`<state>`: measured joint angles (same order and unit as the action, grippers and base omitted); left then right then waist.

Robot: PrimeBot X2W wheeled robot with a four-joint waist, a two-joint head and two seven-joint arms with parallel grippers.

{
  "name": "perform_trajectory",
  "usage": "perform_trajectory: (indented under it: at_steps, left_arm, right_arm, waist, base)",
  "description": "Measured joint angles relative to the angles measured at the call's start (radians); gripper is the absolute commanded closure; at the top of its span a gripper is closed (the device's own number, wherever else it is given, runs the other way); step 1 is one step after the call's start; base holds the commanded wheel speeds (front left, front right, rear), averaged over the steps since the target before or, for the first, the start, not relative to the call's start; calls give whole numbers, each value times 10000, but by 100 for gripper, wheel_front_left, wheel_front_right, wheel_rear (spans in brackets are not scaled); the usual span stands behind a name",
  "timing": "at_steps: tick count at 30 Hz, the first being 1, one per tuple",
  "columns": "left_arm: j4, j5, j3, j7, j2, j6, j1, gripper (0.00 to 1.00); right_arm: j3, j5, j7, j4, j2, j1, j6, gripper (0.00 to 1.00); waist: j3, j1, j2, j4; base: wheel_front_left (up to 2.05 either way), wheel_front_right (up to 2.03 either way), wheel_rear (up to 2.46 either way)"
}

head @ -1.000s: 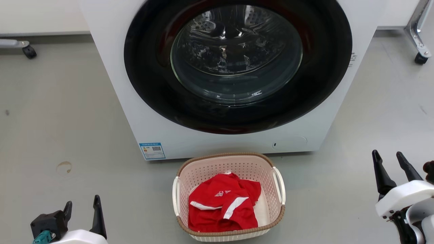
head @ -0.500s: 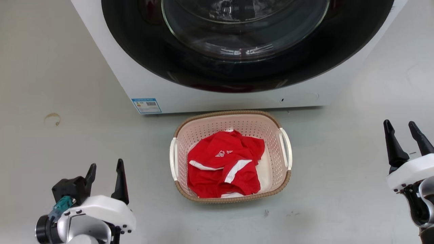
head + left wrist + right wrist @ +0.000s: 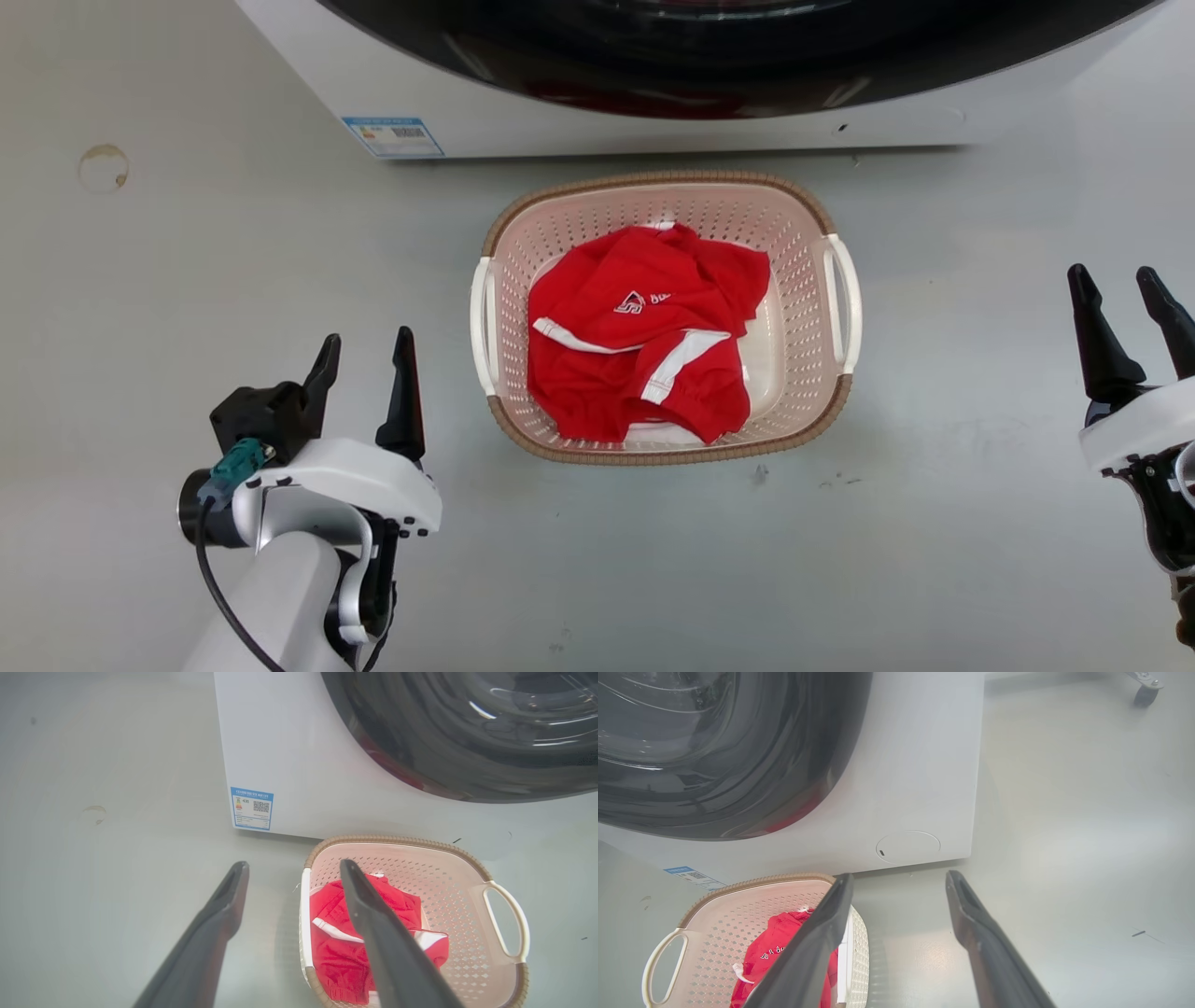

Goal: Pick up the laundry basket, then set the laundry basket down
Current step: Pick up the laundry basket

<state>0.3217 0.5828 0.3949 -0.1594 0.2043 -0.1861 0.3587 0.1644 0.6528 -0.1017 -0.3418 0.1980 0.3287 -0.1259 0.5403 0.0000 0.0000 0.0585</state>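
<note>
The white handles [image 3: 484,326] go into the basket's side [image 3: 832,302], so I expect them to stay standing up and hold the laundry basket level when the robot lifts it.
The laundry basket [image 3: 805,280], pale pink perforated plastic with a brown woven rim, stands on the grey floor right in front of the washing machine. A crumpled red garment [image 3: 644,327] with white stripes lies inside it. White handles sit on its left side [image 3: 481,322] and right side [image 3: 845,299]. My left gripper [image 3: 367,338] is open, apart from the basket's left side, near the left handle. My right gripper [image 3: 1113,273] is open, well off to the basket's right. The left wrist view has my left gripper [image 3: 293,864] level with the basket [image 3: 448,891]; the right wrist view has my right gripper [image 3: 899,876] beside the basket [image 3: 719,914].
The white washing machine [image 3: 579,131] with its dark round door stands just behind the basket. A blue label [image 3: 392,136] marks its lower left corner. Bare grey floor lies on both sides. A caster wheel [image 3: 1142,695] of a frame stands far off to the right.
The head camera has tilted down, so the basket and machine sit higher in the picture. Both arms reach further up the view, the left closer to the basket. Both grippers stay open.
</note>
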Motion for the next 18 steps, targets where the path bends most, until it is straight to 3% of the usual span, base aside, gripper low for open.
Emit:
perform_trajectory:
  at_steps: [18]
  left_arm:
    - [2974, 40, 418, -861, -1214, 1580, 2782, 0]
  right_arm:
    - [1492, 646, -318, 17, 428, 1093, 0, 0]
  waist:
    - [2465, 0, 0, 607]
  base:
    - [0, 0, 0]
